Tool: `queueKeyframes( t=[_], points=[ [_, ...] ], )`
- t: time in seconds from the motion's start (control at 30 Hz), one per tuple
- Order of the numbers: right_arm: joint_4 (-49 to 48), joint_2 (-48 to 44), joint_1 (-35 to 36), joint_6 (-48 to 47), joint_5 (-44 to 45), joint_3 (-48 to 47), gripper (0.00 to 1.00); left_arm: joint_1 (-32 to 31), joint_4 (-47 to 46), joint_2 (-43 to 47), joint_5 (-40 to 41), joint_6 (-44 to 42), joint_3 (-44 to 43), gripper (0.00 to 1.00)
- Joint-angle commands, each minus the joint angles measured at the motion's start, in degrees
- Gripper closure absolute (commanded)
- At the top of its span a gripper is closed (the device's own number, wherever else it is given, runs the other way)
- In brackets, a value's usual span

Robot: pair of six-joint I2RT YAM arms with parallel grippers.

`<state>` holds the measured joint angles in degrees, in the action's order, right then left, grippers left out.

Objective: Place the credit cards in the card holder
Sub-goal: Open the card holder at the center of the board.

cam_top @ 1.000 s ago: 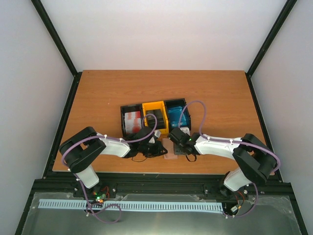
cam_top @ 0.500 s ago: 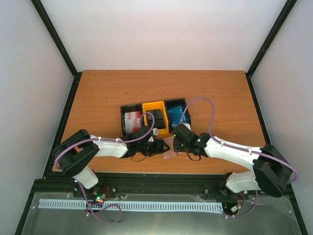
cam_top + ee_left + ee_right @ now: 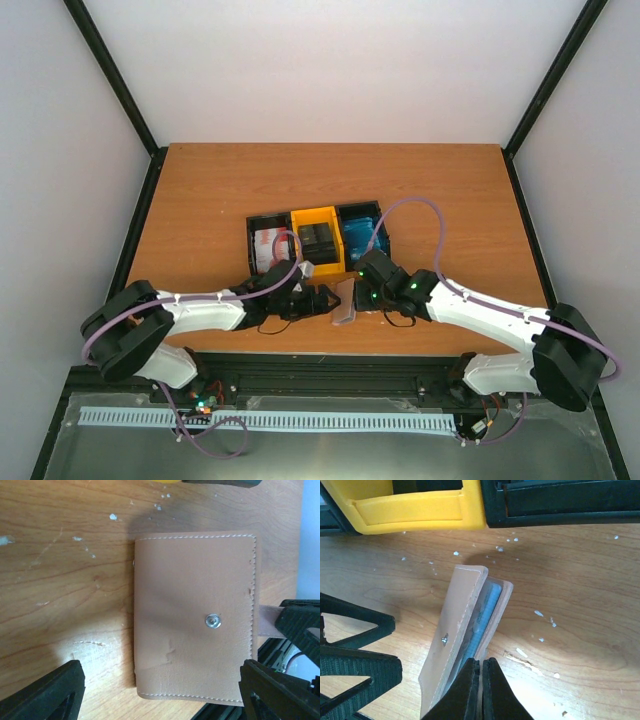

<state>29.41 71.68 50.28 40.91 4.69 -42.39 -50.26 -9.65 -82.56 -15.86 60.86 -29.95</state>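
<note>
The card holder's cover is leaning nearly shut over its inside (image 3: 482, 617), so my left gripper should swing the cover's free edge (image 3: 252, 587) open before it puts the credit cards in.
The pinkish-tan card holder (image 3: 195, 615), with its round snap, lies near the table's front edge (image 3: 345, 306). In the right wrist view the card holder (image 3: 457, 625) stands tilted and slightly agape, with a blue credit card (image 3: 482, 615) showing inside. My right gripper (image 3: 481, 680) is shut on the holder's thin tan strap. My left gripper (image 3: 161, 685) is open, its fingers (image 3: 45, 692) standing wide on either side of the holder's near end without touching it. More credit cards sit in the bins: red-and-white (image 3: 270, 248), dark (image 3: 318, 243) and blue (image 3: 357, 238).
Three joined bins stand just behind the holder: a black one (image 3: 255, 228), a yellow one (image 3: 415, 507) and another black one (image 3: 560, 502). The table's front edge and black frame rail (image 3: 330, 365) lie right beside the holder. White flecks dot the wood.
My left gripper has opened and let go of the holder, and its arm has drawn back to the left. My right gripper has shut on the strap and has risen.
</note>
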Motion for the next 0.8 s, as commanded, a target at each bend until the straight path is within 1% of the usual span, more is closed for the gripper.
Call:
queueKeyframes(
  t=[0.0,0.23,0.3,0.4,0.57,0.63,0.77],
  points=[
    [-0.95,-1.68,-0.1,-0.85,-1.08,-1.37,0.97,-0.37,-3.23,2.05,0.47,-1.91,0.4,0.13],
    [-2.2,-1.7,-0.14,-0.78,-1.99,-1.45,0.97,-0.37,-2.49,0.01,-0.59,-4.24,-1.99,0.12],
    [-2.91,-2.28,-0.1,-0.91,-2.22,-1.22,0.97,-0.36,-1.45,-0.77,-1.55,-5.47,-3.5,0.07],
    [-3.18,-2.51,-0.11,-0.92,-2.46,-1.49,0.97,-0.41,1.35,-1.58,-0.8,-6.83,-5.72,0.01],
    [-2.95,-2.72,-0.12,-0.99,-2.24,-1.26,0.97,-0.37,3.56,-2.38,0.17,-8.26,-7.42,0.01],
    [-3.01,-2.56,-0.1,-0.83,-1.95,-1.05,0.97,-0.37,4.53,-2.83,1.0,-8.21,-7.84,0.03],
    [-2.64,-1.96,-0.14,-0.38,-1.14,-0.7,0.97,-0.39,6.17,-3.5,3.08,-7.83,-8.08,0.18]
  ],
)
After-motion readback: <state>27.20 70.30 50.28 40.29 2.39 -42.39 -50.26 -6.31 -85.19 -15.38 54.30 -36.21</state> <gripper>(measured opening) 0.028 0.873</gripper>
